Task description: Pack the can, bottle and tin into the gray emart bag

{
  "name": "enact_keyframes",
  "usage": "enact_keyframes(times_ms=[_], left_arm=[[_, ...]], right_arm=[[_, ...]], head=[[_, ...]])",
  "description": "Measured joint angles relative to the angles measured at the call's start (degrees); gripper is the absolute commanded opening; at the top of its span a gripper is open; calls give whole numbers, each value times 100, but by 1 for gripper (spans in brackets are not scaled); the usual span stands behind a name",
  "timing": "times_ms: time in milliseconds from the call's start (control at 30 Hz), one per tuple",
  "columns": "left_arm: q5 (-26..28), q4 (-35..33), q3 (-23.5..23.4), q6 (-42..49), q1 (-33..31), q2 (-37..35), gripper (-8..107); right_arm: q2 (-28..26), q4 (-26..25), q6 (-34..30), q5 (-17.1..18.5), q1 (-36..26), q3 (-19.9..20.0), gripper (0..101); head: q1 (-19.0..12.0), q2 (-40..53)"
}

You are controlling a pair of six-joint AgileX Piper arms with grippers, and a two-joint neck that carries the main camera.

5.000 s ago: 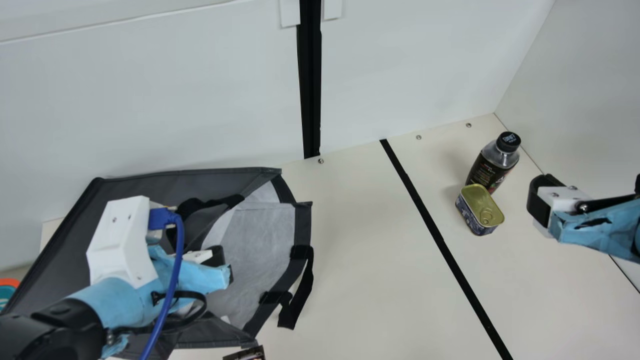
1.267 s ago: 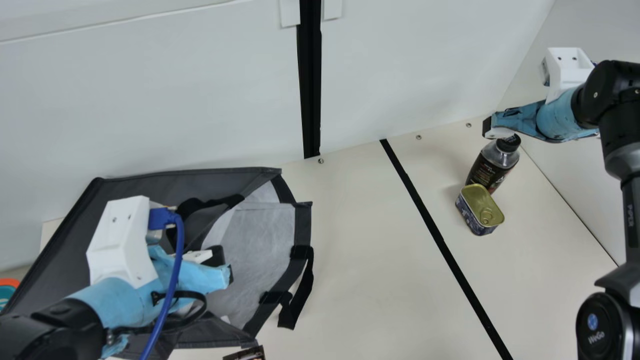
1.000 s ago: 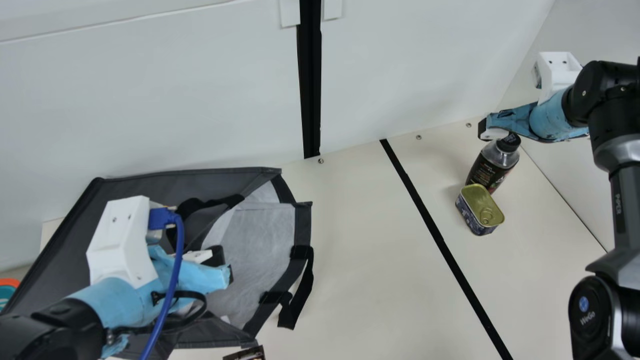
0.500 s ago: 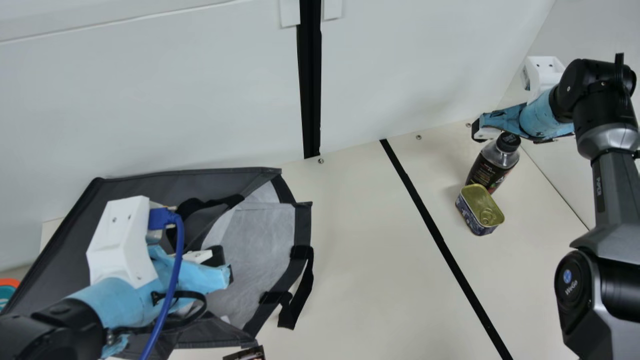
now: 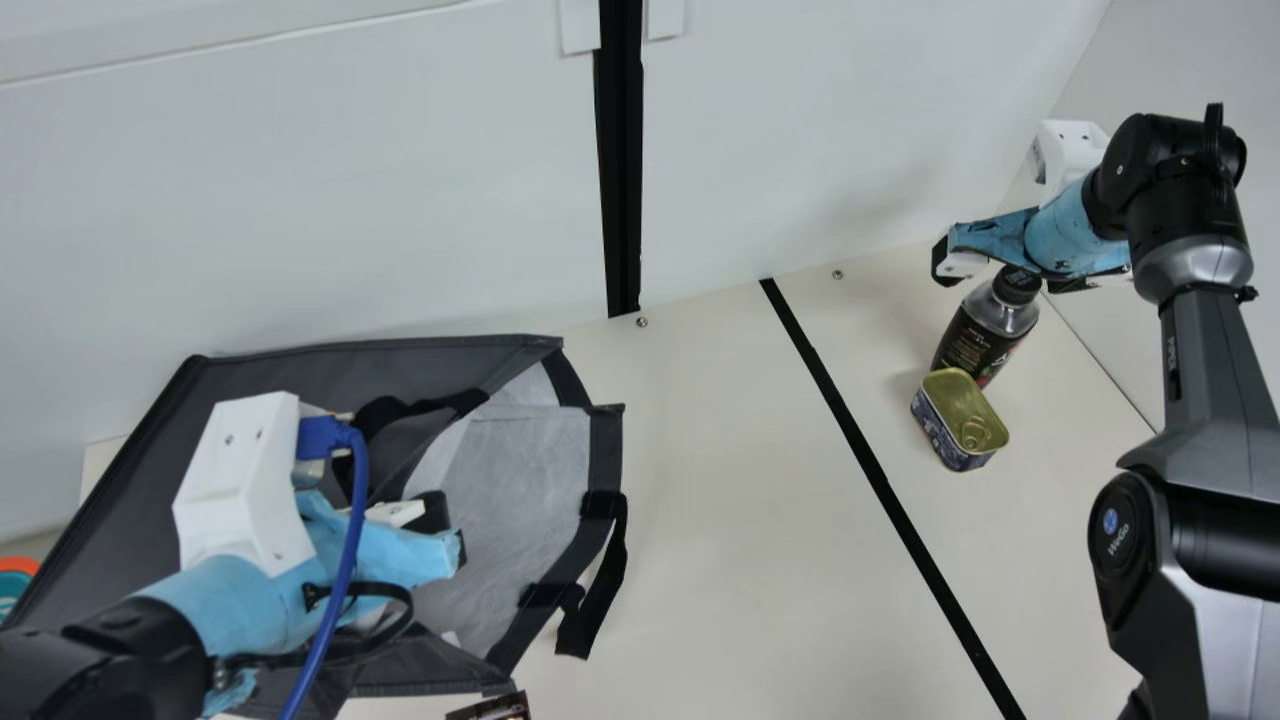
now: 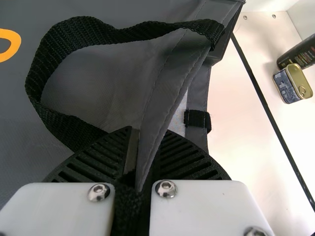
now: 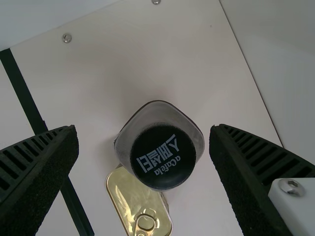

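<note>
The can should be hidden inside the gray bag (image 5: 518, 478), I expect, since only the dark bottle and the tin (image 5: 967, 370) are standing outside it.
In the main view, the gray bag (image 5: 300, 372) lies on the left with its mouth facing right. My left gripper (image 5: 450, 532) is at that mouth; in the left wrist view the left gripper (image 6: 138, 160) is shut on a fold of the bag's edge (image 6: 170, 91). A dark bottle (image 5: 985, 335) stands upright at the back right, with a gold-topped tin (image 5: 963, 415) close in front. My right gripper (image 5: 1003, 274) is around or above the bottle's cap. In the right wrist view the right gripper (image 7: 143, 140) is open, the black cap (image 7: 163, 156) between its fingers, apart from both.
A black stripe (image 5: 870, 460) crosses the cream table between bag and tin. White walls (image 5: 400, 200) rise behind and at the right. Part of a dark printed item (image 5: 492, 706) shows at the bottom edge, and an orange and teal thing (image 5: 15, 580) at the far left.
My right gripper has gone from the right of the tin to the back, then leftward and slightly down to the bottle's cap. The left arm, bag, bottle and tin have stayed put.
</note>
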Motion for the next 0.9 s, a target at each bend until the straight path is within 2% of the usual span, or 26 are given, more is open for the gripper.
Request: enact_keyframes(times_ms=[500, 900], left_arm=[[0, 0, 0, 0, 0, 0, 10], [0, 0, 0, 0, 0, 0, 10]], right_arm=[[182, 1, 115, 99, 20, -125, 91], [166, -93, 207, 79, 32, -92, 11]], head=[[0, 0], [0, 0]])
